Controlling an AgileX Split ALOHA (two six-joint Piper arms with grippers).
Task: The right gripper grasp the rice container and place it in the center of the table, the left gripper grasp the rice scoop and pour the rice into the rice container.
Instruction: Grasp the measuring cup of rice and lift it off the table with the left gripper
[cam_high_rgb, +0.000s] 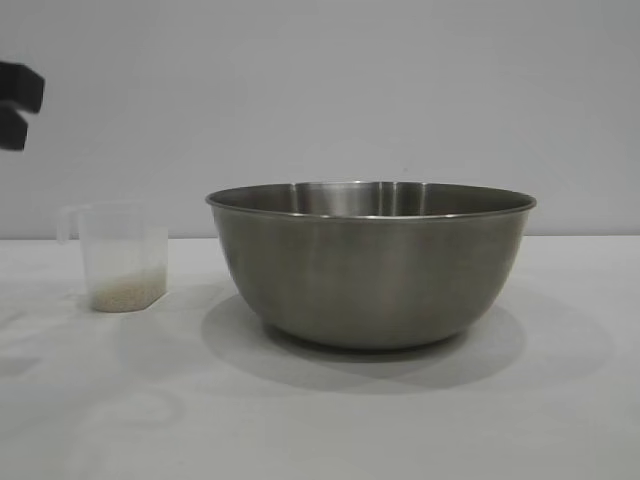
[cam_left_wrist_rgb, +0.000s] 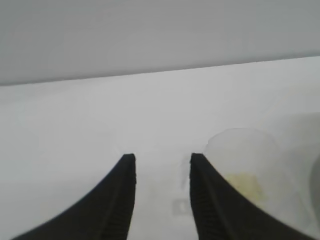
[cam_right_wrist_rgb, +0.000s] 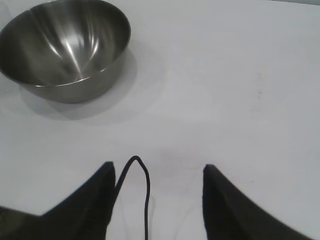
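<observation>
A shallow, loose layer covers the scoop's bottom (cam_high_rgb: 122, 302), so the rice (cam_high_rgb: 129, 291) will run in a thin stream and leave stray grains when I pour.
The rice container (cam_high_rgb: 370, 265), a big steel bowl, stands upright in the middle of the table (cam_high_rgb: 320, 430) and looks empty in the right wrist view (cam_right_wrist_rgb: 65, 50). Left of it stands the rice scoop (cam_high_rgb: 122, 255), a clear cup with a thin layer of rice (cam_high_rgb: 125, 292) at its bottom. A black part of the left arm (cam_high_rgb: 20, 105) hangs above and left of the scoop. My left gripper (cam_left_wrist_rgb: 162, 157) is open over the table, the scoop (cam_left_wrist_rgb: 250, 160) just beside one finger, its faint handle toward the gap. My right gripper (cam_right_wrist_rgb: 159, 167) is open over bare table, far from the bowl.
A thin black cable (cam_right_wrist_rgb: 145, 190) loops between the right gripper's fingers. A plain grey wall (cam_high_rgb: 320, 90) closes off the far side of the table. White tabletop surrounds the bowl and the scoop.
</observation>
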